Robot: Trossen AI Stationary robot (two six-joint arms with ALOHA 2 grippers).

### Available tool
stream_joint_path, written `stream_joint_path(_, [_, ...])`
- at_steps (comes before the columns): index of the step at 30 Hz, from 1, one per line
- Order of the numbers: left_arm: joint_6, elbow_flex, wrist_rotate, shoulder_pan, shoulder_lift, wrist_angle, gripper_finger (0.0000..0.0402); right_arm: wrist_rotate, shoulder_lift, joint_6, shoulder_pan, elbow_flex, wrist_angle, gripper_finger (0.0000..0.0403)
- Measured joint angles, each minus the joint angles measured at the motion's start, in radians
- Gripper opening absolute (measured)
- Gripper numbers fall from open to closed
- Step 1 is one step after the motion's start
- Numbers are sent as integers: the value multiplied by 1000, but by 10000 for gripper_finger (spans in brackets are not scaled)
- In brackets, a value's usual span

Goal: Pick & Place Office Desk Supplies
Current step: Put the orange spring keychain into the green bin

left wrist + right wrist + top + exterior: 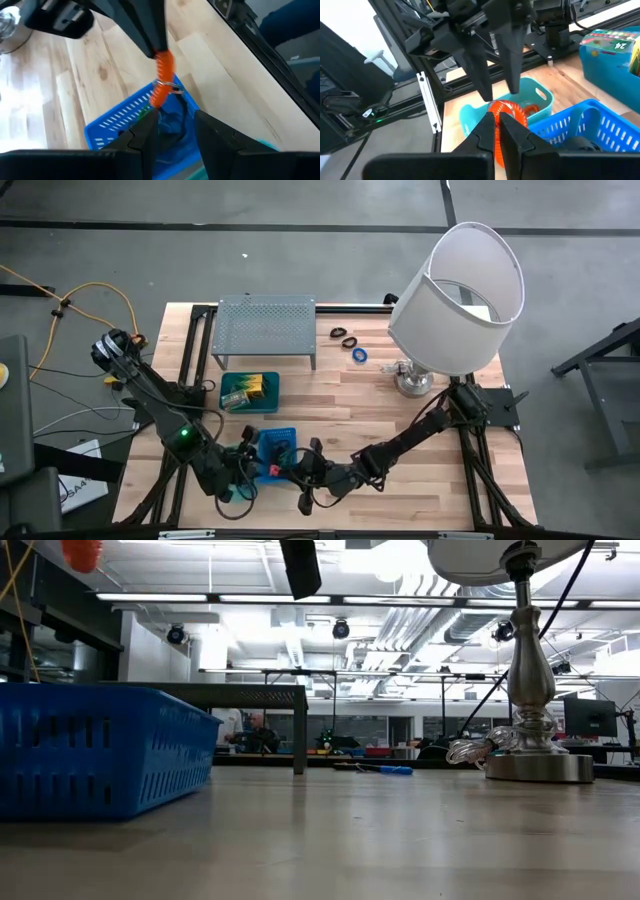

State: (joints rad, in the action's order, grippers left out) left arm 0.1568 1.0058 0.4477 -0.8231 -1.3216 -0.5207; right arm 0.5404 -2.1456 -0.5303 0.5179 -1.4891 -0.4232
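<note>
I should take the orange coil's hanging end (160, 94) with my left gripper and carry it to the small teal bin (536, 93), because that bin is beyond the blue basket from my right gripper.
An orange spiral coil (506, 109) with a small metal ring (172, 89) hangs over the blue basket (278, 448) near the table's front edge, and my right gripper (496, 120) is shut on it. My left gripper (176, 131) is open and faces it from the left; in the right wrist view its two fingers (512, 65) point down just above the coil. A teal tray (250, 391) holds yellow-green packets. Black loops (345, 336) and a blue ring (359, 355) lie on the table by the lamp. My right gripper pinches one end of the coil (163, 56) between its two fingertips. The fingers reach in nearly level from the table's right. The coil hangs below them, clear of the basket. My left gripper's fingertips (486, 95) are very close to the coil; whether they touch it I cannot tell.
A grey perforated rack (265, 328) stands at the back. A big white-shaded lamp (458, 295) stands at the back right on its metal base (536, 762). A small teal bin (530, 100) sits beside the basket. Bare wood lies between the basket and the lamp.
</note>
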Motion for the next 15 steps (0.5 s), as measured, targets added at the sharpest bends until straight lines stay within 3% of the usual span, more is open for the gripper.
stream_joint_path(15, [-10, 0, -6, 81, 0, 14, 120, 11, -1, 65, -4, 0, -46, 4])
